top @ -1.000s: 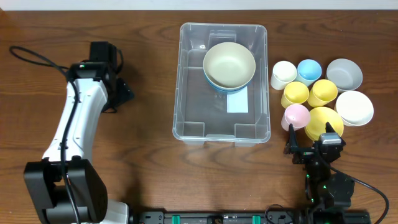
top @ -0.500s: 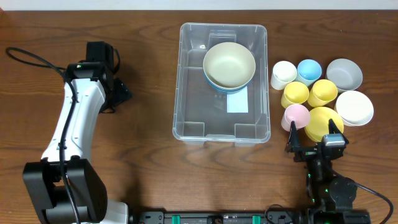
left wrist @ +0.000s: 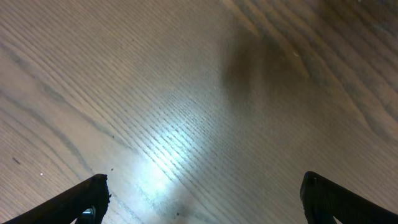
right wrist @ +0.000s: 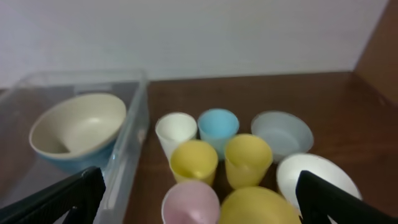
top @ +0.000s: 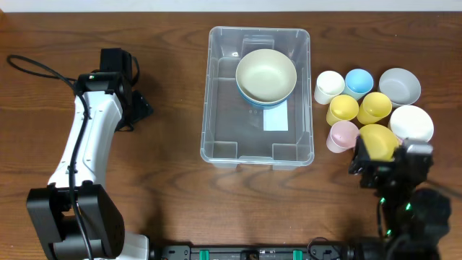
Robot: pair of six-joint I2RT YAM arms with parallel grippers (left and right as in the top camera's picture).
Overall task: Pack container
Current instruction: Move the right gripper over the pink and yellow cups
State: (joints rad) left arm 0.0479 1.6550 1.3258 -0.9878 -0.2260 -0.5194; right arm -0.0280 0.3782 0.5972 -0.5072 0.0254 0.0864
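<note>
Next, my right gripper moves the pink cup (top: 342,136) by its rim into the container's near end (top: 227,144), because the cup stands across the container from my left gripper.
The container (top: 224,108) is a large clear bin at the table's middle, also seen as a clear wall (right wrist: 132,134) in the right wrist view. Inside it a cream bowl (top: 266,75) (right wrist: 78,127) sits nested in a blue one, next to a white label (top: 276,117). My right gripper (top: 390,154) (right wrist: 199,193) is open, hovering at the near edge of the yellow bowl (top: 375,139) (right wrist: 258,208), with the pink cup (top: 342,135) (right wrist: 189,202) just to its left. Far left of the bin, my left gripper (top: 138,108) (left wrist: 204,186) is open above bare wood, holding nothing.
Right of the bin stand a white cup (top: 329,87), a blue cup (top: 359,81), two yellow cups (top: 342,110) (top: 375,107), a grey bowl (top: 399,86) and a white bowl (top: 411,124). A black cable (top: 36,65) lies at the far left.
My right gripper has risen and shifted to the right, staying by the yellow bowl's near edge. The left arm has barely shifted.
</note>
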